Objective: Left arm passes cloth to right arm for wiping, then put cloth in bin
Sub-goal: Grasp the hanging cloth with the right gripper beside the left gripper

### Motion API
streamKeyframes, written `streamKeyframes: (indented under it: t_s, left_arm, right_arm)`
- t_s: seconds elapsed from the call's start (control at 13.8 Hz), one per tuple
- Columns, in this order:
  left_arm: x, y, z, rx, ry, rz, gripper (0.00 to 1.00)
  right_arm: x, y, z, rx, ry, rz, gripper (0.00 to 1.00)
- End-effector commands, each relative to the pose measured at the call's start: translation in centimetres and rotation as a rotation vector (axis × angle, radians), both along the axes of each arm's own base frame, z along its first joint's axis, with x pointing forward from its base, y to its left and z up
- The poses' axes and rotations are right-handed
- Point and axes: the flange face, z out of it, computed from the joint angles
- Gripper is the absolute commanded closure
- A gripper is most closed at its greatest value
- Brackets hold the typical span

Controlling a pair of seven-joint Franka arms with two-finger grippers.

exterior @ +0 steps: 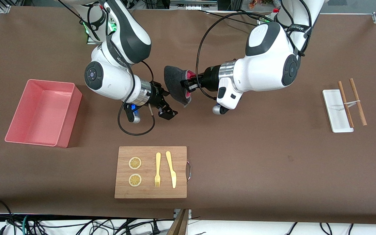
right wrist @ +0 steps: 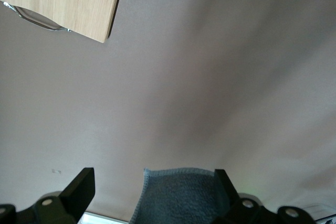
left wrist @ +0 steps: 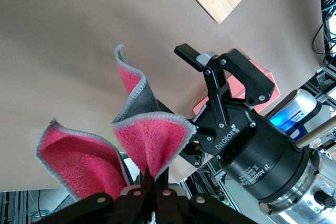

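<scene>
My right gripper is slanted, with the cloth's edge (right wrist: 181, 192) against one of its fingers, so next I move back, make that gripper level and close it on the cloth's loose end (exterior: 174, 84).
My left gripper (exterior: 188, 85) is shut on the cloth (exterior: 174, 84) and holds it in the air over the table's middle. The cloth hangs dark grey outside, with its pink face folded inward. In the left wrist view the pink folds (left wrist: 152, 140) rise from my shut left gripper (left wrist: 152, 179). My right gripper (exterior: 168, 104) is open beside the cloth, and it also shows in the left wrist view (left wrist: 231, 103). In the right wrist view a grey edge of the cloth (right wrist: 178, 195) lies between the spread fingers of my right gripper (right wrist: 152, 190). The salmon-pink bin (exterior: 67, 120) stands empty toward the right arm's end.
A wooden cutting board (exterior: 150, 153) with two lemon slices, a yellow fork and a knife lies nearer the front camera than the grippers. A narrow white tray (exterior: 333, 107) with two brown chopsticks lies toward the left arm's end.
</scene>
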Motion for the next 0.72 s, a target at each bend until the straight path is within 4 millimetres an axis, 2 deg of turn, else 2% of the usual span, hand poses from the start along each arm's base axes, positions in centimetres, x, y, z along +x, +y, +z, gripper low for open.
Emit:
streamKeyframes:
  t_s: [0.0, 0.22, 0.36, 0.51, 0.65]
  left_arm:
    - [0.3, -0.3, 0.8, -0.03, 0.01, 0.029, 1.0]
    - [0.7, 0.1, 0.9, -0.03, 0.01, 0.053, 1.0]
    - [1.6, 1.4, 0.9, -0.032, -0.001, 0.068, 1.0]
    - [2.3, 2.4, 1.0, -0.051, 0.008, 0.089, 0.99]
    - [2.3, 2.4, 1.0, -0.051, 0.008, 0.089, 0.99]
  right_arm:
    - [0.3, -0.3, 0.1, 0.011, 0.014, 0.019, 0.0]
    - [0.2, -1.6, 0.3, 0.001, 0.06, 0.05, 0.0]
    - [-0.4, -2.4, 0.2, 0.002, 0.101, 0.134, 0.0]
    - [-1.5, -2.5, 0.4, 0.003, 0.166, 0.171, 0.0]
    - [-1.8, -2.6, 0.4, 0.02, 0.187, 0.156, 0.0]
